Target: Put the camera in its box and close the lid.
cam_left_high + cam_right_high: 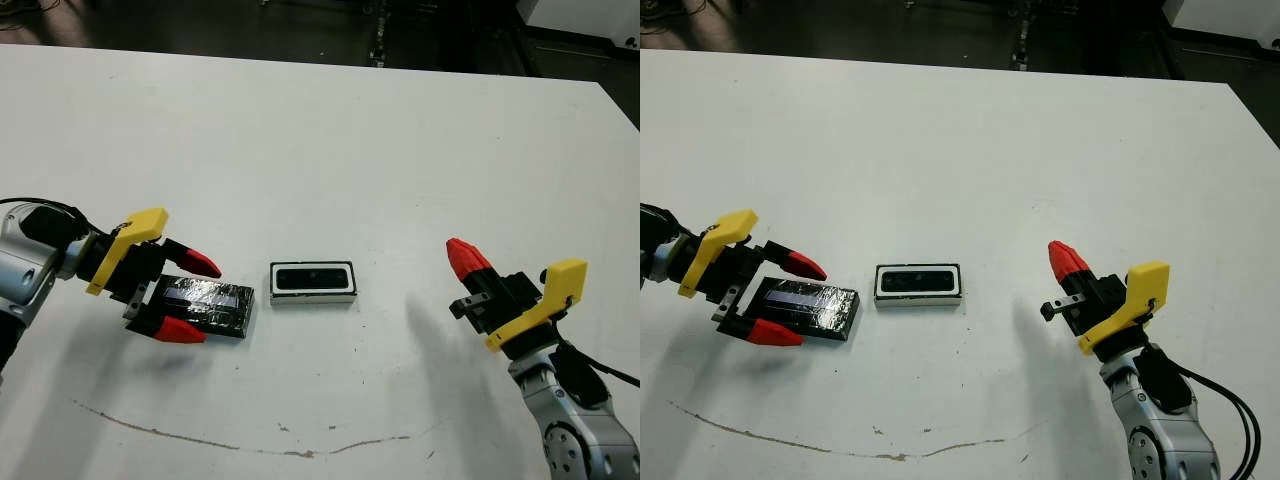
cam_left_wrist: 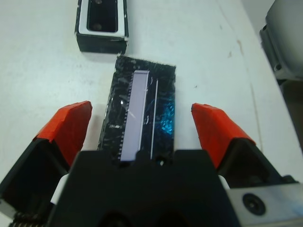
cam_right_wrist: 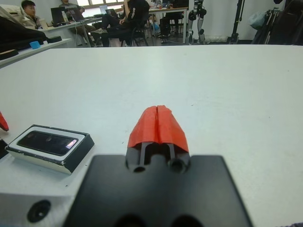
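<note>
I expect the lid [image 1: 207, 303] to slide down around the box and cover the box's white side when I lower the lid, because the lid has deep black sides [image 1: 234, 331].
The box [image 1: 312, 296], a white-rimmed tray, lies at the table's middle with the black camera [image 1: 312, 279] inside it, glossy face up. Just left of it the flat black lid [image 1: 215, 300] lies on the table, its pale strip [image 2: 141, 109] facing up. My left gripper [image 1: 192, 298] is open and straddles the lid's left end, one red finger [image 2: 71, 125] on each long side, not touching it. Well to the right of the box, my right gripper [image 1: 465, 258] hovers shut and holds nothing. In the right wrist view the box [image 3: 71, 158] and the camera [image 3: 47, 142] show beside those shut fingers.
A thin brown curved mark [image 1: 250, 445] runs across the table near its front edge. Wide white tabletop lies behind the box up to the far edge [image 1: 320, 62]. Beyond the table, people [image 3: 28, 12] sit at desks.
</note>
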You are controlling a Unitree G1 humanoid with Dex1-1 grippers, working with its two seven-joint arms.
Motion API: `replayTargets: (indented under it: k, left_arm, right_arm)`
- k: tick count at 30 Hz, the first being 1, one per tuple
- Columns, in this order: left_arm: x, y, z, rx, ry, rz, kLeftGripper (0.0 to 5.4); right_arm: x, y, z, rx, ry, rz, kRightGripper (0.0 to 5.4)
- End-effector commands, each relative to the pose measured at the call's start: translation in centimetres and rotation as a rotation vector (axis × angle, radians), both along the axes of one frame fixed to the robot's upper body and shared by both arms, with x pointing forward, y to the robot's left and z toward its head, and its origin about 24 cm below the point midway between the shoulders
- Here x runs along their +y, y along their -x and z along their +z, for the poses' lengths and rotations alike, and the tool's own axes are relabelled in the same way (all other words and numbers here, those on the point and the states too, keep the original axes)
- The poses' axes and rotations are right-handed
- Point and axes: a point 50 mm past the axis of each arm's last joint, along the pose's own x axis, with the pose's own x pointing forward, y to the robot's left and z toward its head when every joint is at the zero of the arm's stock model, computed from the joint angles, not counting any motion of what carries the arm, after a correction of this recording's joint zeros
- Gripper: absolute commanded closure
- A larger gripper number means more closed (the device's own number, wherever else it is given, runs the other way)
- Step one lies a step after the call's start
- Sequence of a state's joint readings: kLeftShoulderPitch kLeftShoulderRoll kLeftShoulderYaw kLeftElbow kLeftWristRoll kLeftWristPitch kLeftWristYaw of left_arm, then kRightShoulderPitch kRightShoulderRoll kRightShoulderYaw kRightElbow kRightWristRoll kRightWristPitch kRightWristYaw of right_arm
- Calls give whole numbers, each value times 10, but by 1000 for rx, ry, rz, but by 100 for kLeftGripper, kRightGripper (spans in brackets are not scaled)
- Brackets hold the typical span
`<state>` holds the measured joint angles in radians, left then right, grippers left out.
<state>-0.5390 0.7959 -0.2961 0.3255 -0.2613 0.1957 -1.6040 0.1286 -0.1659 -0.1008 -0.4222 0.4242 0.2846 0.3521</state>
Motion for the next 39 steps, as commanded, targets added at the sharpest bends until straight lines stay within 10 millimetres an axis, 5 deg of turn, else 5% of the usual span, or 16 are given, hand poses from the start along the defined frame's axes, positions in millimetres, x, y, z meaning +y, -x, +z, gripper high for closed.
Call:
replayTargets:
  k: [1, 14, 31, 39]
  left_arm:
    - [-1, 0, 0, -21, -21, -10, 0]
    - [-2, 3, -1, -155, -86, 25, 0]
    - [1, 7, -4, -25, -55, 3, 224]
    - [2, 6, -1, 31, -48, 24, 224]
  right_arm:
    - [-3, 1, -1, 10, 17, -4, 539]
    - [-4, 1, -1, 13, 20, -1, 539]
    - [-4, 2, -2, 22, 18, -10, 540]
    - [-3, 2, -2, 23, 17, -7, 540]
